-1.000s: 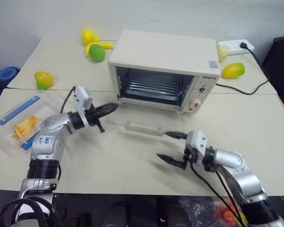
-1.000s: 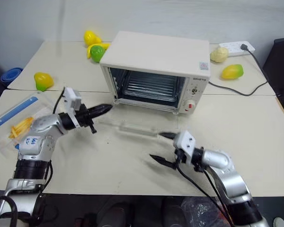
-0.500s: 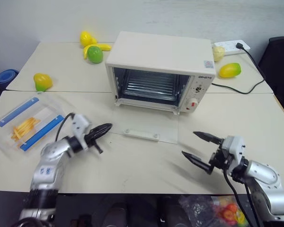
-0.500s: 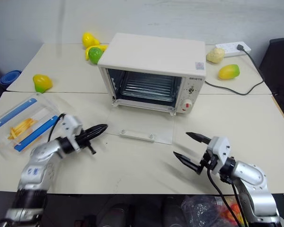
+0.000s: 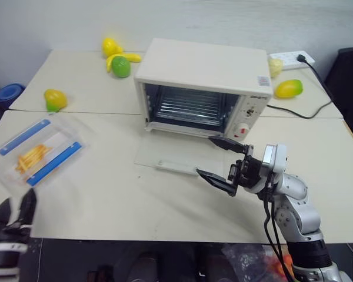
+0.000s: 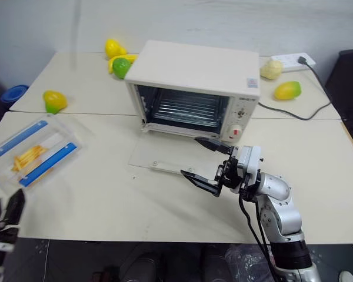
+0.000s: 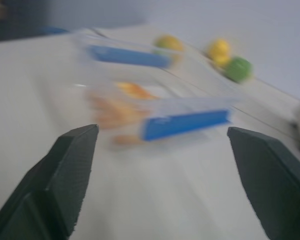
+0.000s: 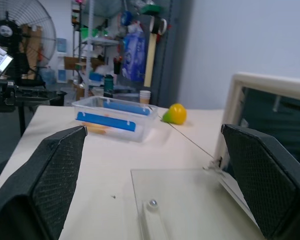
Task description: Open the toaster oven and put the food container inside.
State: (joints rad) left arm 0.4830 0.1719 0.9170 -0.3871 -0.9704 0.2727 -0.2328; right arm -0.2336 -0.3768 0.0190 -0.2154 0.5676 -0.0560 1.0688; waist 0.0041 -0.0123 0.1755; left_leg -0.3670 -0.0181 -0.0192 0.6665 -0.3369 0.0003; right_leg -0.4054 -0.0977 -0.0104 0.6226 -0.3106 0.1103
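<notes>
An empty wire rack point(image 5: 190, 106) can be seen through the toaster oven's wide opening, so the food container point(image 5: 37, 154) should slide all the way in when the robot pushes it.
The cream-white toaster oven point(image 5: 203, 70) stands at mid-table, its glass door point(image 5: 176, 155) folded flat onto the tabletop and the wire rack showing inside. The food container point(image 5: 38, 154), a clear box with two blue strips and yellow sticks, lies on the table at the left. My left gripper point(image 5: 15, 210) is open at the near-left table edge, just in front of the container point(image 7: 155, 110), with nothing between its fingers. My right gripper point(image 5: 205, 156) hovers open over the door's right front corner and points left, also empty.
Yellow and green toy fruits point(image 5: 120, 61) lie behind the oven on the left, one more point(image 5: 55, 98) sits behind the container, and another point(image 5: 289, 88) is at the back right. A power strip point(image 5: 291, 57) with a black cable runs behind the oven. A blue bowl point(image 5: 9, 93) sits beyond the left edge.
The left gripper drew back from the oven door to the near-left table edge and opened. The door dropped flat onto the table. The right gripper rose and swung left over the door's corner.
</notes>
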